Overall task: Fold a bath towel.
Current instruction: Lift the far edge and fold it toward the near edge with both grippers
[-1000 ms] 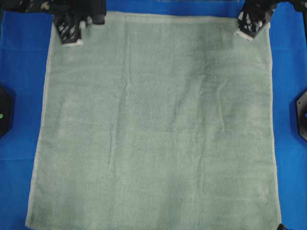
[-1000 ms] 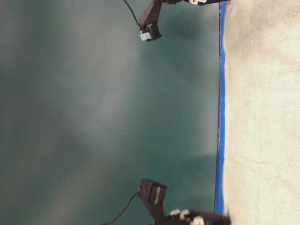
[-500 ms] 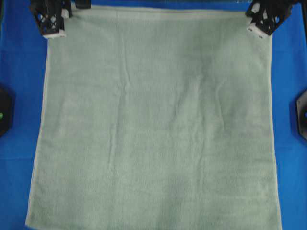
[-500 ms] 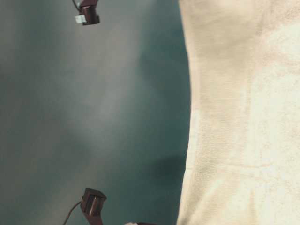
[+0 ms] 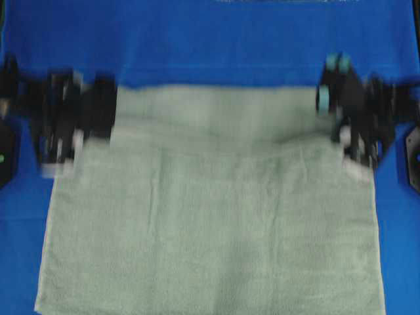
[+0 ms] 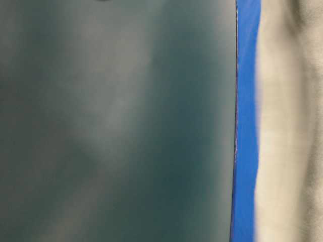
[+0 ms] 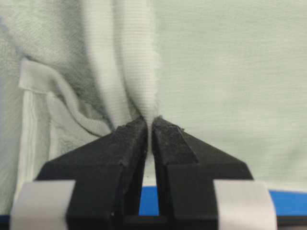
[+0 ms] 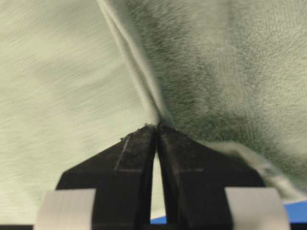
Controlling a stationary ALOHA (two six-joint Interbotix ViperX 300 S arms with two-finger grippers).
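My two grippers are holding the lifted edge (image 5: 216, 151) stretched between them above the flat lower layer. My right gripper should go to the towel's front end (image 5: 216, 308) next and let go there.
The pale sage-green bath towel (image 5: 210, 230) lies on the blue cover, with its far part lifted and doubled over toward the front. My left gripper (image 5: 98, 134) is blurred at the towel's left side, my right gripper (image 5: 348, 141) at its right side. In the left wrist view the left gripper (image 7: 149, 120) is shut on a pinch of the hemmed border of the towel (image 7: 225, 72). In the right wrist view the right gripper (image 8: 157, 125) is shut on a fold of the towel (image 8: 230, 62). The table-level view shows the towel (image 6: 287, 126) blurred beside the cover.
The bright blue table cover (image 5: 210, 39) shows bare behind the fold and along both sides. Black arm bases sit at the left edge (image 5: 5, 154) and the right edge (image 5: 413, 157). A dark green wall (image 6: 116, 121) fills the table-level view.
Both grippers have come from the far corners toward the front, carrying the towel's far edge over itself. Blue cover now shows at the back where towel lay.
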